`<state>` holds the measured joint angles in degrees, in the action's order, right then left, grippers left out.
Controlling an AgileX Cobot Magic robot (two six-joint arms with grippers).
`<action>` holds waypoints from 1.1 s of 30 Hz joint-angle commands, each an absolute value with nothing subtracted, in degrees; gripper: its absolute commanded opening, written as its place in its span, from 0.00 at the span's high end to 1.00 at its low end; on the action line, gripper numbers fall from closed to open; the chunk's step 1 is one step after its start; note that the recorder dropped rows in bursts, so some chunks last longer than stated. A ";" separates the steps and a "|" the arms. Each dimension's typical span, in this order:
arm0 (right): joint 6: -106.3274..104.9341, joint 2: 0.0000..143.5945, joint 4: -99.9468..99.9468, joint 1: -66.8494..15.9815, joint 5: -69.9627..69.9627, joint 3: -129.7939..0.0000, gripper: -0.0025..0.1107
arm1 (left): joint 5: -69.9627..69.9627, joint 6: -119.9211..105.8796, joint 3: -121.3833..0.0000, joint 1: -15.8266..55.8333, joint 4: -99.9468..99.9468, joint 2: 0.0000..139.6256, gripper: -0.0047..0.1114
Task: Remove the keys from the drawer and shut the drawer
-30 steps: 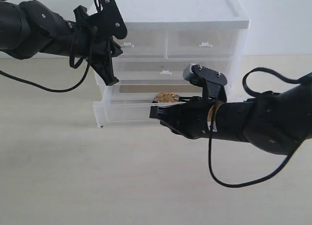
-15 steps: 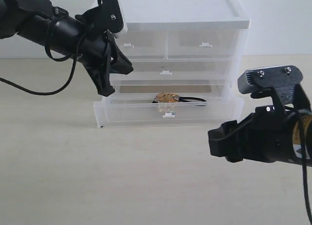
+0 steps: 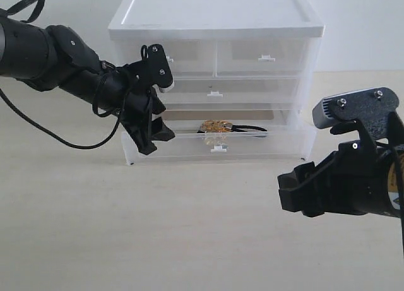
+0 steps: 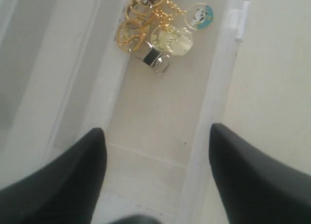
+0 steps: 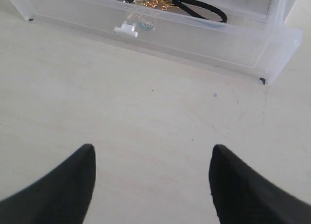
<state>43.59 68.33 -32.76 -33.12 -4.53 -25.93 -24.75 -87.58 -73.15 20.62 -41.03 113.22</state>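
The keys (image 3: 216,126) are near the cabinet in the partly open drawer, so the robot's left gripper should first pull the drawer's front side (image 3: 180,146) out more.
The lowest drawer (image 3: 265,146) of the white cabinet stands pulled out. In it lie the keys (image 3: 216,126), gold rings with round charms and a black cord, near the middle. The keys (image 4: 156,32) also show in the left wrist view, beyond my open left gripper (image 4: 155,136), whose jaws straddle the drawer's front wall over its left end. My left gripper (image 3: 154,136) hangs at the drawer's left part. My right gripper (image 5: 151,153) is open over bare table, well in front of the drawer (image 5: 194,37), nothing between its fingers. The keys (image 5: 150,0) show there too.
The cabinet (image 3: 214,26) has two half-width drawers on top and a wide shut middle drawer (image 3: 214,89). The drawer's white tab handle (image 3: 218,149) faces the front. The pale table (image 3: 158,240) spreads in front. My right arm (image 3: 353,177) sits at the right.
My left gripper has come down from beside the cabinet's top to the open drawer's left end. My right arm, which had backed away from the drawer, has barely moved since.
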 commanded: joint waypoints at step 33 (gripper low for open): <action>43.12 68.04 -33.42 -33.16 -0.39 -24.06 0.45 | -28.56 -100.55 -73.35 20.65 -47.56 117.43 0.92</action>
<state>43.59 68.33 -32.76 -33.12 -0.89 -24.49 -27.70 -100.52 -73.15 20.62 -46.69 117.33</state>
